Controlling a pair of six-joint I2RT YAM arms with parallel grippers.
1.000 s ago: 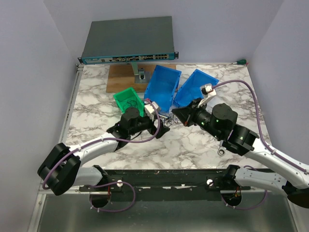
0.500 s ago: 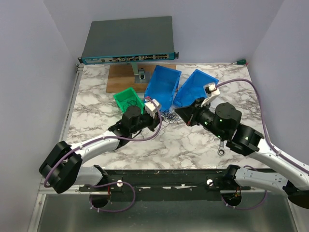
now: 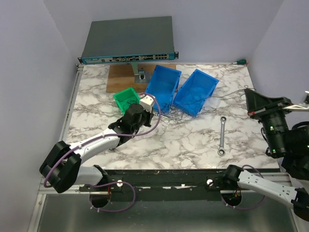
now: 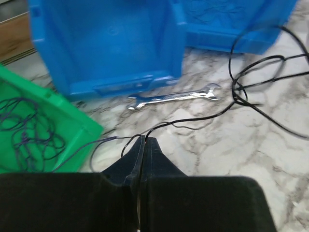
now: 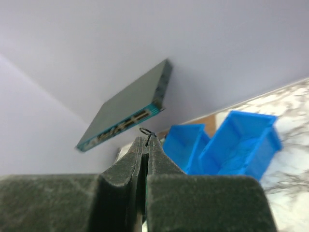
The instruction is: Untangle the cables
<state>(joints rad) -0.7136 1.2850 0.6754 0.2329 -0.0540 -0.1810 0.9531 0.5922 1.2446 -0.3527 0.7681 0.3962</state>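
The tight black wire bunches up into a knot [image 4: 237,91] by the wrench, so the robot's left gripper should pull back beside the green bin [image 3: 108,113] while its right gripper goes down.
The cables [image 4: 251,82] are thin black wires looped on the marble in front of the blue bins, and one strand [image 3: 212,99] is drawn out to the right. My left gripper [image 4: 144,138] is shut on a black wire beside the green bin [image 4: 72,121], which holds a bunch of bluish wires [image 4: 29,133]. From above, the left gripper [image 3: 154,115] sits low by the tangle [image 3: 169,116]. My right gripper [image 3: 247,94] is raised at the far right. In its wrist view the right gripper [image 5: 146,137] is shut on a wire, with a small black loop [image 5: 145,130] poking out at the tips.
Two blue bins [image 3: 164,87] [image 3: 195,92] stand tilted mid-table, the right one with wires in it. A silver wrench [image 4: 174,96] lies before them and a ratchet wrench [image 3: 221,135] lies at the right. A network switch [image 3: 128,41] and a wooden board [image 3: 120,77] are at the back.
The right arm swung from the middle far out to the right and upward, drawing a black strand with it. The left gripper closed on a wire and shifted slightly toward the green bin.
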